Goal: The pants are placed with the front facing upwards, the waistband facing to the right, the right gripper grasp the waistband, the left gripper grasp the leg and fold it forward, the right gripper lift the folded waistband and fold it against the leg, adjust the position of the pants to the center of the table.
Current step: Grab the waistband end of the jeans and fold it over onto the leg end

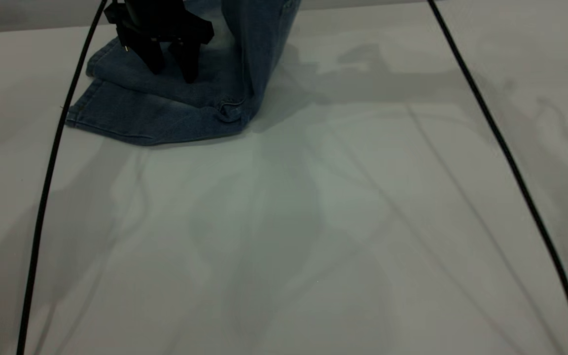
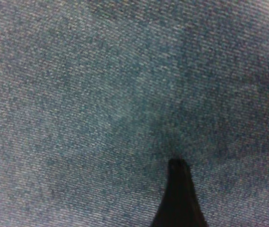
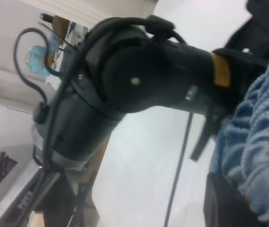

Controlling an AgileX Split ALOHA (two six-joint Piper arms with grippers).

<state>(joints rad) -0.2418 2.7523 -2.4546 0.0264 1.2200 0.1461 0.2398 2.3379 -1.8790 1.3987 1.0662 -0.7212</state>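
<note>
My left gripper is standing on the legs (image 1: 163,88) where the waistband must land. It should move back out of the way before my right gripper folds the waistband over.
The blue denim pants (image 1: 165,106) lie at the far left of the table (image 1: 313,222), legs stacked one on the other. Their right part (image 1: 259,44) rises steeply and runs out of the exterior view's top. My left gripper (image 1: 170,66) stands open over the legs, both fingertips down on the denim. The left wrist view is filled with denim (image 2: 101,104), with one dark finger (image 2: 179,198) on it. In the right wrist view the puckered waistband (image 3: 262,146) sits in my right gripper (image 3: 252,198), which is shut on it. That gripper is outside the exterior view.
Two thin black cables (image 1: 47,172) (image 1: 511,158) hang across the table on the left and right. The left arm's black body (image 3: 139,90) fills much of the right wrist view. Shelving and clutter (image 3: 6,142) stand beyond the table.
</note>
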